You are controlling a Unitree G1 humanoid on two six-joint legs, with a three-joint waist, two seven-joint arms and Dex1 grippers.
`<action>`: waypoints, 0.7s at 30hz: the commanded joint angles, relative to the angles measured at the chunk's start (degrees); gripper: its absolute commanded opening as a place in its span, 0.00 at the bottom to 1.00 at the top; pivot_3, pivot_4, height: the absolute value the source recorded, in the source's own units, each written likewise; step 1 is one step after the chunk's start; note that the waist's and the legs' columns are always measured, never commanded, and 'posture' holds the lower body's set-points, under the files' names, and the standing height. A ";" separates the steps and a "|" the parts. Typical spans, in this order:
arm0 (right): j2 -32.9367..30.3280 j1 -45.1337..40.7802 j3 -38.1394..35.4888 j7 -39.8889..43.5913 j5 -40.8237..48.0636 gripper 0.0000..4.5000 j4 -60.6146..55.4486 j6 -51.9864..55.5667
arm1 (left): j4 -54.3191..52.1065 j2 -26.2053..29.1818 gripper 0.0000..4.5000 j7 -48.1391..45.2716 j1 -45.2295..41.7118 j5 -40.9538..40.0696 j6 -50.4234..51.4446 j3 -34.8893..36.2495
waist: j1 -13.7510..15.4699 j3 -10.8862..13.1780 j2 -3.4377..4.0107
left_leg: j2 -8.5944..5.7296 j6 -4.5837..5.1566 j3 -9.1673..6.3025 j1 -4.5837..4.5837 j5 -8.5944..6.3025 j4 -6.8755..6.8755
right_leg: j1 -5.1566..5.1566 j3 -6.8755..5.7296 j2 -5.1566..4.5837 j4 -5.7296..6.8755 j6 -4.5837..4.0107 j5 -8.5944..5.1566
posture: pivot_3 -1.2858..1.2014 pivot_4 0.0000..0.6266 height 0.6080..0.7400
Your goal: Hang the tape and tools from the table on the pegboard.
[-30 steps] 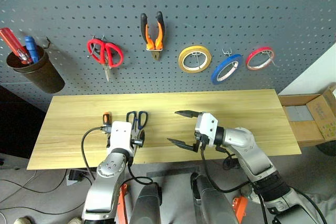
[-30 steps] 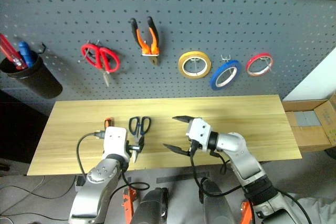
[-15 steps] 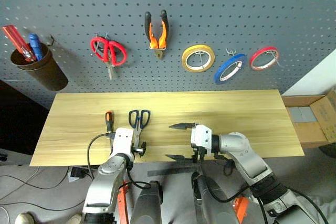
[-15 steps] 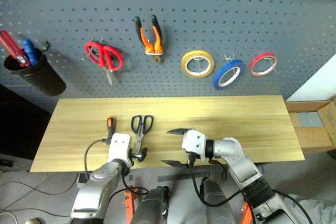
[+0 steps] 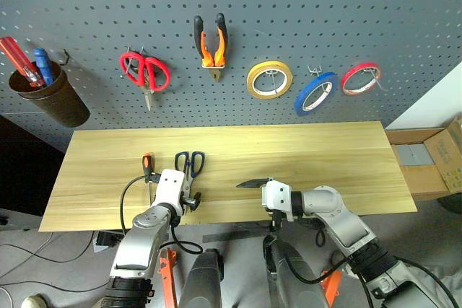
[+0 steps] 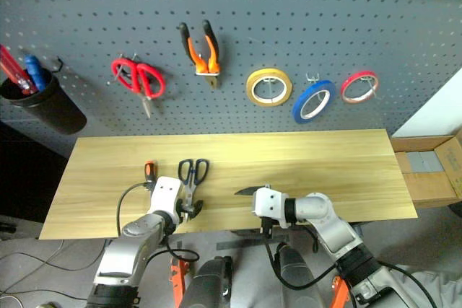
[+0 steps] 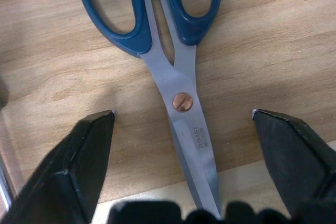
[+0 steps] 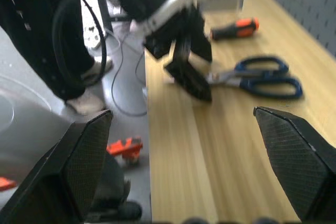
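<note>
Hook tips [image 5: 142,51] reach out beyond the red handles, so the dark blue handles [image 5: 190,163] should hang over the red ones once the robot carries the scissors there.
The scissors [image 7: 181,102] with dark blue handles lie flat on the table [image 5: 325,149], blades toward the front edge. My left gripper [image 7: 182,112] is open and low over them, one finger on each side of the blades near the pivot, with a gap on both sides. The orange-and-black screwdriver [image 5: 148,164] lies just left of the scissors. On the pegboard [image 5: 325,19] hang the pliers [image 5: 211,40] and the blue tape [image 5: 315,94]. My right gripper [image 5: 254,203] is open and empty at the table's front edge, pointing left toward the left gripper [image 8: 184,61].
Red-handled scissors [image 5: 144,71], a yellow tape ring [image 5: 269,79] and a red tape ring [image 5: 359,78] also hang on the board. A dark cup [image 5: 47,95] with pens hangs at far left. A cardboard box [image 5: 433,164] sits past the table's right end.
My right gripper has sunk to the table's front edge, still open. My left gripper has dropped a little over the scissor blades. The tools on the table have not moved.
</note>
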 commanded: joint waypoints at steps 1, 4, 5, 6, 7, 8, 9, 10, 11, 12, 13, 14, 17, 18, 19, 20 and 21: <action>0.58 -0.93 -0.52 0.06 0.27 1.00 -0.29 -0.13 | 1.02 0.67 0.71 -0.60 0.48 -0.28 0.81 -0.03 | -0.08 0.00 0.00 | 0.01 0.00 0.00 0.01 0.00 0.00 | 0.00 0.00 0.00 0.00 0.00 0.00 | 0.55 0.57 1.00; 0.79 -1.62 -0.90 -0.05 0.36 1.00 0.62 -0.14 | 1.03 0.96 0.49 -0.70 0.17 -0.47 1.02 0.29 | -0.10 0.01 0.01 | 0.01 0.00 0.01 0.03 0.00 -0.01 | 0.00 0.01 0.02 0.00 0.00 0.00 | 0.55 0.57 1.00; 0.82 -1.85 -1.04 -0.04 0.43 1.00 0.97 -0.22 | 0.96 1.06 0.40 -0.65 0.08 -0.55 1.12 0.41 | -0.07 0.01 0.02 | 0.01 0.00 0.00 0.03 0.00 -0.02 | 0.00 0.01 0.02 0.00 0.00 0.00 | 0.55 0.57 1.00; 0.84 -1.99 -1.13 -0.02 0.47 1.00 1.19 -0.28 | 0.91 1.13 0.32 -0.62 0.03 -0.61 1.20 0.49 | -0.05 0.01 0.02 | 0.01 0.00 0.00 0.03 0.00 -0.02 | 0.00 0.01 0.02 0.00 0.00 0.00 | 0.55 0.57 1.00; 0.95 -2.13 -1.16 -0.05 0.44 1.00 1.47 -0.35 | 0.92 1.21 0.24 -0.57 0.03 -0.67 1.18 0.65 | -0.04 0.01 0.02 | 0.01 0.00 0.01 0.03 0.00 -0.02 | 0.00 0.02 0.02 0.00 0.00 0.00 | 0.55 0.57 1.00; 1.09 -2.24 -1.13 -0.10 0.38 1.00 1.72 -0.46 | 0.90 1.27 0.16 -0.44 0.08 -0.70 1.09 0.85 | -0.03 0.01 0.02 | 0.01 0.00 0.01 0.03 0.00 -0.02 | 0.00 0.03 0.02 -0.01 0.00 0.00 | 0.55 0.57 1.00; 1.25 -2.36 -1.12 -0.14 0.36 1.00 1.98 -0.57 | 0.84 1.26 0.11 -0.21 0.16 -0.71 0.93 1.10 | -0.03 0.01 0.02 | 0.00 0.00 0.02 0.02 0.00 -0.02 | 0.00 0.03 0.01 -0.02 0.01 -0.01 | 0.55 0.57 1.00; 1.46 -2.48 -1.15 -0.11 0.50 1.00 2.32 -0.67 | 0.70 0.86 0.10 0.18 0.28 -1.04 0.44 1.79 | -0.03 0.01 0.02 | 0.00 0.00 0.02 0.02 0.00 -0.02 | 0.00 0.04 0.01 -0.01 0.02 -0.02 | 0.56 0.56 1.00; 1.67 -2.55 -1.25 -0.10 0.73 1.00 2.62 -0.64 | 0.47 0.60 0.10 0.59 0.40 -1.21 0.31 2.28 | -0.04 0.01 0.02 | 0.01 -0.01 0.02 0.02 0.00 -0.02 | 0.00 0.04 0.00 -0.02 0.03 -0.02 | 0.56 0.56 1.00; 1.89 -2.56 -1.43 -0.08 1.05 1.00 2.80 -0.48 | 0.04 0.42 0.10 0.98 0.65 -1.32 0.24 2.72 | -0.04 0.01 0.02 | 0.01 -0.01 0.02 0.02 0.00 -0.03 | 0.00 0.04 0.00 -0.02 0.03 -0.02 | 0.56 0.56 1.00; 2.02 -2.53 -1.66 0.07 1.46 1.00 2.80 -0.32 | -0.97 0.21 0.10 1.27 1.31 -1.49 -0.12 3.27 | -0.04 0.01 0.02 | 0.01 -0.01 0.01 0.02 -0.01 -0.04 | -0.01 0.04 0.00 -0.02 0.03 -0.02 | 0.56 0.55 1.00; 2.12 -2.53 -1.91 0.27 1.83 1.00 2.83 -0.33 | -1.91 0.18 0.10 1.38 1.98 -1.55 -0.44 3.54 | -0.04 0.01 0.02 | 0.02 -0.01 0.01 0.02 -0.01 -0.05 | -0.01 0.04 0.00 -0.02 0.03 -0.02 | 0.56 0.54 1.00; 2.29 -2.31 -2.74 0.93 3.32 1.00 2.27 0.20 | -4.62 0.78 0.10 1.46 4.10 -1.04 -1.51 3.11 | 0.02 0.01 0.02 | 0.04 -0.02 -0.01 0.00 -0.01 -0.06 | -0.01 0.04 -0.02 -0.04 0.03 -0.02 | 0.56 0.53 1.00; 2.06 -1.99 -3.69 1.21 4.84 1.00 0.44 1.06 | -8.96 2.08 0.10 0.51 7.22 -0.06 -3.68 1.48 | 0.08 0.00 0.01 | 0.03 -0.02 -0.02 -0.01 -0.01 -0.06 | -0.02 0.03 -0.03 -0.04 0.04 -0.03 | 0.57 0.51 1.00; 1.92 -1.87 -4.37 1.41 5.91 1.00 -0.66 1.59 | -11.91 2.99 0.10 -0.19 9.36 0.65 -5.34 0.27 | 0.02 0.00 0.00 | 0.03 -0.02 -0.03 -0.03 -0.01 -0.06 | -0.02 0.02 -0.05 -0.04 0.04 -0.03 | 0.57 0.50 1.00; 1.83 -1.76 -5.41 1.24 7.34 1.00 -2.51 2.85 | -15.76 4.00 0.10 -0.87 12.14 1.31 -7.20 -0.90 | 0.03 0.00 0.00 | 0.06 -0.04 -0.03 -0.09 -0.03 -0.06 | -0.06 0.04 -0.12 -0.10 0.04 -0.02 | 0.57 0.49 1.00; 1.74 -1.74 -6.28 1.03 8.52 1.00 -4.08 3.96 | -18.70 4.69 0.10 -0.91 14.31 2.02 -8.65 -1.58 | 0.14 0.00 0.00 | 0.05 -0.07 -0.05 -0.11 -0.04 -0.09 | -0.08 0.02 -0.29 -0.07 0.02 -0.03 | 0.57 0.48 1.00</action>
